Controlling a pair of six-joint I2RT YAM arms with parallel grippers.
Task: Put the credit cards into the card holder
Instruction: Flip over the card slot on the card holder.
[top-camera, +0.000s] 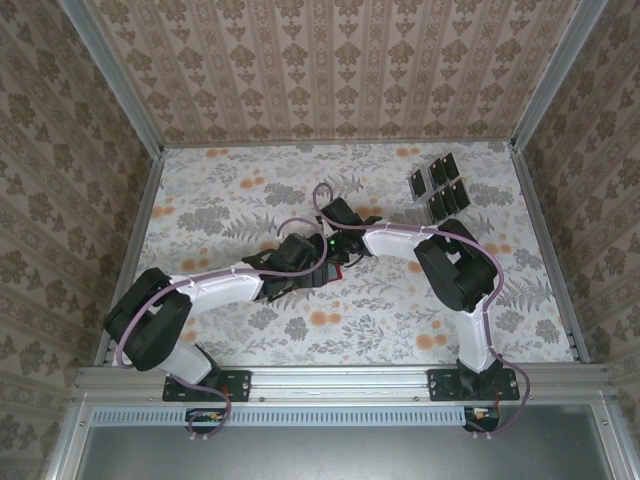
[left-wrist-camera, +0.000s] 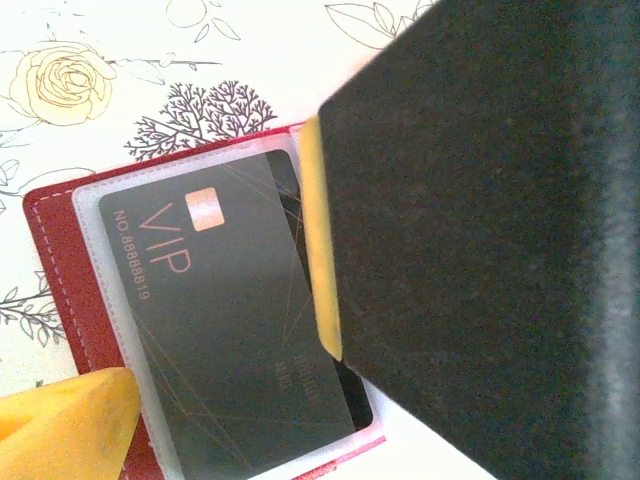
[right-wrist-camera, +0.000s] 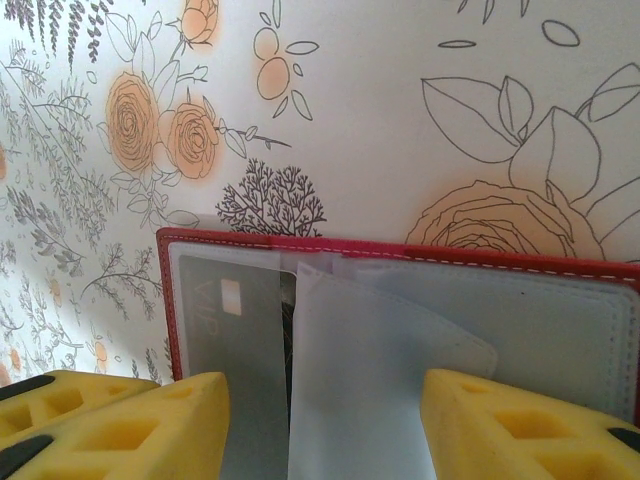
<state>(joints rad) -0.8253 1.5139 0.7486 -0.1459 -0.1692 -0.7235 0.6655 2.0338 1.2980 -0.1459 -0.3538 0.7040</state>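
My right gripper is working on the clear pocket leaf, which stands half turned and leans away from the VIP credit card, so it should back past its free edge and sweep the leaf over the card.
The card holder lies open on the flowered table, red border round clear pockets. A black VIP credit card sits in its left pocket. My left gripper hangs open just above that card, one yellow pad at the lower left. A big dark shape with a yellow edge covers the right side. My right gripper is open, and its yellow fingers straddle a loose clear pocket leaf. Several more black credit cards lie at the back right. Both grippers meet mid-table.
Patterned walls with metal rails close in the table on three sides. The two arms cross the middle, cables looping over them. Bare tablecloth spreads at the back left and along the front.
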